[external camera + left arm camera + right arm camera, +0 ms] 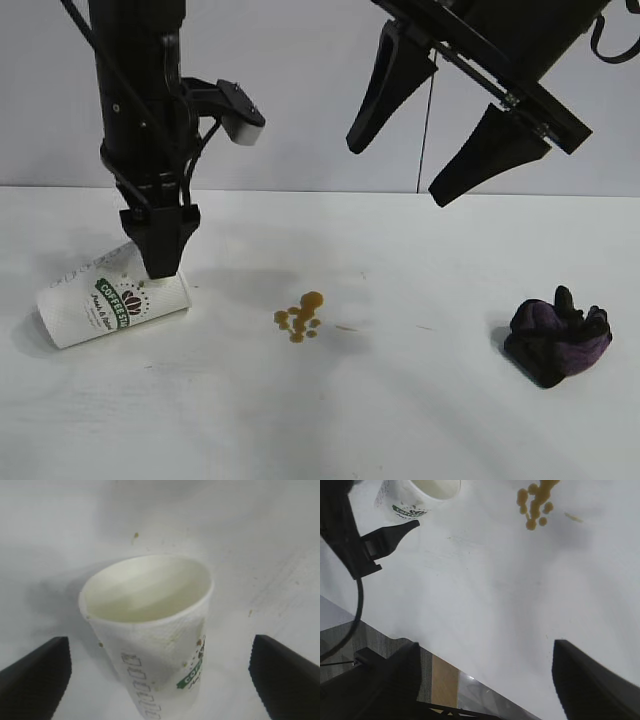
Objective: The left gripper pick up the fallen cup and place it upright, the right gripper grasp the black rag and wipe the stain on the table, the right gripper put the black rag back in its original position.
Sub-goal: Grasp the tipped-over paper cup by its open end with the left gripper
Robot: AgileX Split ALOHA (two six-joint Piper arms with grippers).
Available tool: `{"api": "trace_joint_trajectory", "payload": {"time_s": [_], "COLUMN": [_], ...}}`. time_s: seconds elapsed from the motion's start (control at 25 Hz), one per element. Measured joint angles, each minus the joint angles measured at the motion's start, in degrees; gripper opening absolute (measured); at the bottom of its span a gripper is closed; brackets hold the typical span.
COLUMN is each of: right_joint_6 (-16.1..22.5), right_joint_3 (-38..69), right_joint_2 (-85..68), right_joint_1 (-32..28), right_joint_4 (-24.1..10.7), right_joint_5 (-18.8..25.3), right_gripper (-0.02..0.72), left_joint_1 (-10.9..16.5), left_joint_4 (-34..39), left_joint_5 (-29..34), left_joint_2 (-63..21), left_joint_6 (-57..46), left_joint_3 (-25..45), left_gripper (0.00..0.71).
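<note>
I expect the white paper cup (115, 300) to be empty when I lift it and turn it upright, because the cup's opening shows only its pale inside (150, 592).
The white paper cup (110, 300) lies on its side at the left of the table (400, 430), its mouth toward the stain (298, 316). My left gripper (160, 262) has come down over the cup. In the left wrist view the cup (150, 625) sits between the open fingers (35, 675), which stand clear of it on both sides. My right gripper (396, 174) hangs high at the upper right, open and empty. The black rag (557, 337) lies bunched on the table at the right. The right wrist view shows the stain (535, 502) and the cup (420, 495) far off.
The right wrist view looks past the table's near edge (470, 672) to the floor, and takes in the left arm's finger (395, 532) beside the cup. White wall panels stand behind the table.
</note>
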Motion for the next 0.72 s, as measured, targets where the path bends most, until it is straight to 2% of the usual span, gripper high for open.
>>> {"api": "trace_joint_trajectory", "payload": {"time_s": [0.44, 0.72], "right_joint_6": [0.00, -0.21], "right_joint_3": [0.00, 0.00], "right_joint_2": [0.00, 0.00], "right_joint_1": [0.00, 0.00], "right_joint_4": [0.04, -0.01], "right_joint_5": [0.00, 0.00], "right_gripper": [0.503, 0.503], "left_joint_1": [0.20, 2.75], "left_joint_4": [4.77, 5.07], "left_joint_5": [-2.72, -2.66], "left_joint_2": [4.28, 6.05], "left_joint_6": [-2.74, -4.49], "left_joint_3": [0.00, 0.00], "left_gripper": [0.695, 0.695]}}
